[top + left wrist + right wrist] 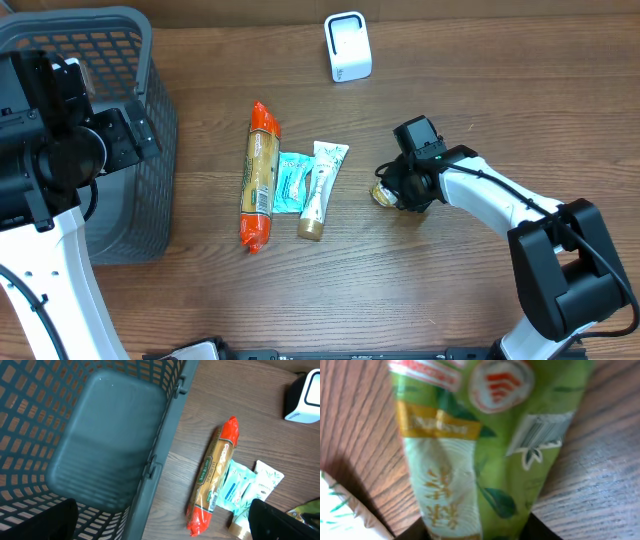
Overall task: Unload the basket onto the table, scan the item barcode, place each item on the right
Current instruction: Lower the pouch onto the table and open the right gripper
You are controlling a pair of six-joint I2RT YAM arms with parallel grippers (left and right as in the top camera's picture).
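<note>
My right gripper has the green packet's barcode slanting off to one side, so next I put the packet down and grip its end with the barcode flat and square.
A green packet with leaf prints fills the right wrist view; its barcode faces the camera at the upper right. My right gripper is shut on the packet's lower end, a dark finger against each side. From overhead the right gripper sits low on the table right of centre, and only a bit of the green packet shows. The white scanner stands at the back of the table. My left gripper hangs open over the rim of the grey basket, holding nothing.
A long pasta packet with red ends, a teal sachet and a white tube lie side by side mid-table. The basket stands at the left edge, under the left arm.
</note>
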